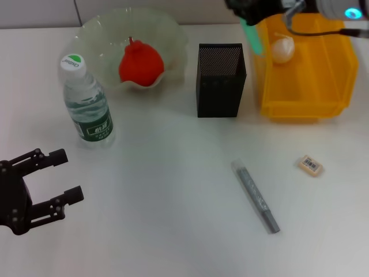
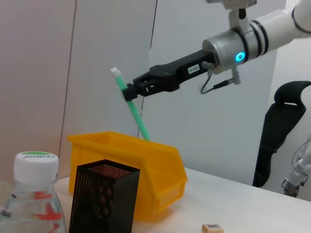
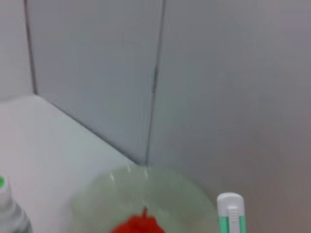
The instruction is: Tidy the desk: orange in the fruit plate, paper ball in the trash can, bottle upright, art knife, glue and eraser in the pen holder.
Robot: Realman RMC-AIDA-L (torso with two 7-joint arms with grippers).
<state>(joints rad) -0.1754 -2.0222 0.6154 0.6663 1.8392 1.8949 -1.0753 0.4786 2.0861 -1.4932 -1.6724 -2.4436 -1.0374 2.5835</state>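
Note:
The mint-green art knife's lower end point(image 2: 143, 131) is hanging down and the pen holder's opening point(image 1: 221, 60) is empty. My right gripper should keep going there and let go once that end of the art knife goes in.
My right gripper point(image 1: 249, 16) is shut on the mint-green art knife, held tilted in the air above the gap between the pen holder point(image 1: 221, 81) and the yellow trash can point(image 1: 305, 86). The left wrist view shows the same grip, the right gripper point(image 2: 130, 91) clamped on the art knife. A paper ball point(image 1: 283, 49) lies in the trash can. The orange point(image 1: 140, 64) sits in the fruit plate point(image 1: 173, 34). The bottle point(image 1: 87, 101) stands upright. The grey glue and the eraser point(image 1: 310, 165) lie on the desk. My left gripper point(image 1: 68, 175) is open at the near left.
The white desk point(image 1: 167, 190) runs back to a grey wall point(image 3: 97, 73). The right wrist view shows the art knife's white tip point(image 3: 229, 206) over the fruit plate point(image 3: 97, 199).

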